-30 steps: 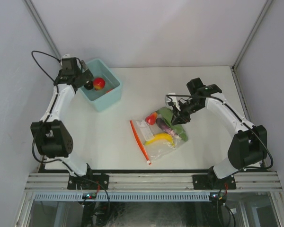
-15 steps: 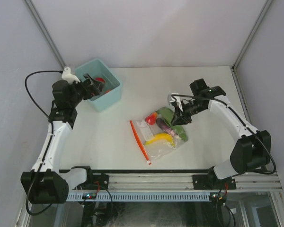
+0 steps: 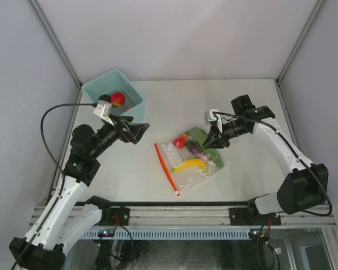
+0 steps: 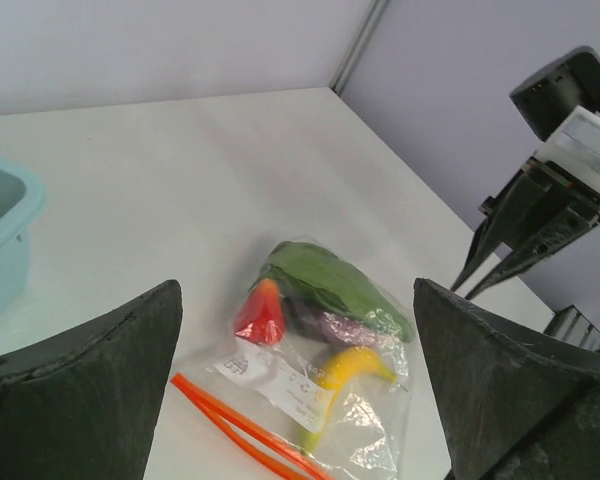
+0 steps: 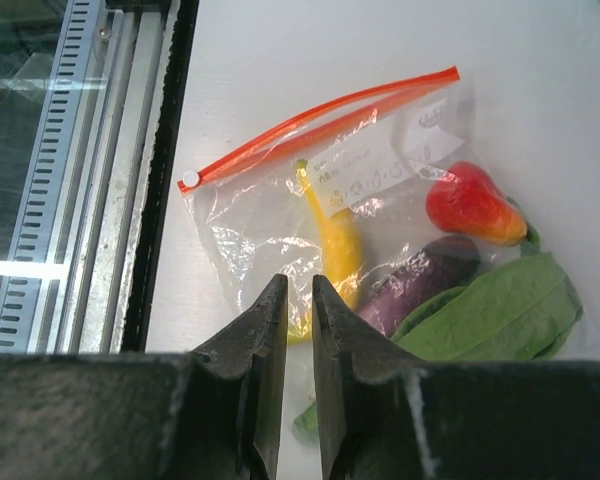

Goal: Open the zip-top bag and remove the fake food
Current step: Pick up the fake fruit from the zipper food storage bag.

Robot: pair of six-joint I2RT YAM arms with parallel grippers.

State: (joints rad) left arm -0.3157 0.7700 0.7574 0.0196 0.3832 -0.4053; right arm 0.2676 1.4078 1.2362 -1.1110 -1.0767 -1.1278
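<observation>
The banana's tip point(image 3: 174, 170) points to the bag's zip strip point(image 3: 167, 171), away from my right gripper. My left gripper should pull the banana out there while my right gripper keeps the bag steady.
The clear zip-top bag point(image 3: 188, 163) lies flat mid-table, its orange-red zip strip point(image 3: 166, 167) on the left. Inside it show fake food pieces: a red one point(image 3: 181, 140), a purple eggplant point(image 3: 195, 151), a yellow banana point(image 3: 190, 165) and a green leaf point(image 3: 198, 136). A red apple point(image 3: 118, 99) sits in the teal bin point(image 3: 134, 93). My left gripper point(image 3: 136, 130) hangs wide open and empty, left of the bag point(image 4: 310, 380). My right gripper point(image 3: 210, 142) is above the bag's right side. Its jaws point(image 5: 300, 280) are closed to a thin slit, with nothing between them.
The teal bin stands at the back left, and its corner point(image 4: 5, 225) shows in the left wrist view. A metal rail point(image 5: 90, 170) runs along the table's near edge, close to the bag's zip end. White walls enclose the table on three sides.
My left arm has swung away from the bin toward the bag, still open, and the apple stays in the bin. The right gripper's tips and the bag have hardly moved.
</observation>
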